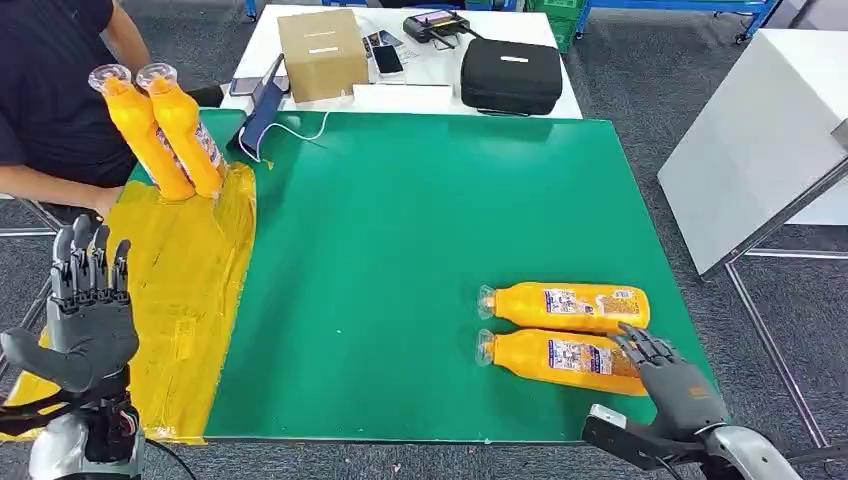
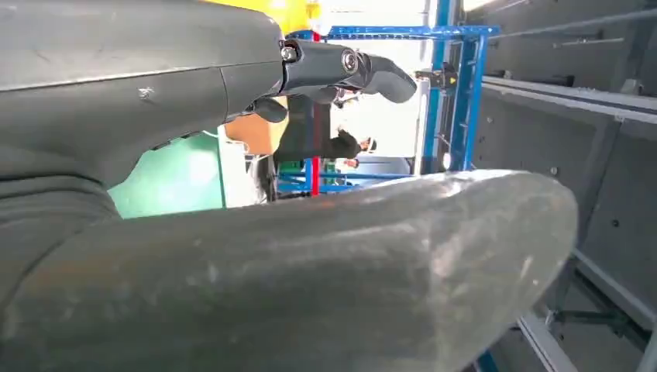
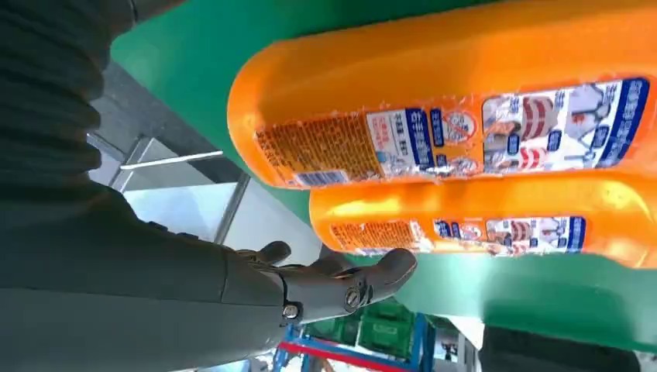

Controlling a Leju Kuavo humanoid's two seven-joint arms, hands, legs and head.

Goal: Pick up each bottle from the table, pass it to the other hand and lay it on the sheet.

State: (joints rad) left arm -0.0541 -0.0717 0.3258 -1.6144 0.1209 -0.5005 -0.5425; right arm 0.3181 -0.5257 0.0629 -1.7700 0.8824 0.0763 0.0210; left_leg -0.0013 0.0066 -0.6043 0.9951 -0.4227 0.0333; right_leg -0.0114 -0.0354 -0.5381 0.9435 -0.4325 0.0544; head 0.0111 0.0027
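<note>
I can see a gap between the necks of the side-by-side bottles, so I expect the farther bottle to stay put when I raise the nearer bottle.
Two orange bottles lie side by side on the green table, caps toward the left: the farther bottle and the nearer bottle. My right hand hovers at the nearer bottle's base end with its fingers spread, holding nothing. In the right wrist view both bottles show close beside my right hand's fingers. My left hand is raised, empty with fingers apart, over the yellow sheet. Two more orange bottles stand upright at the sheet's far end.
A person sits at the far left beside the sheet, one hand by the upright bottles. Behind the green table a white table holds a cardboard box, a black case and phones. Another white table stands at the right.
</note>
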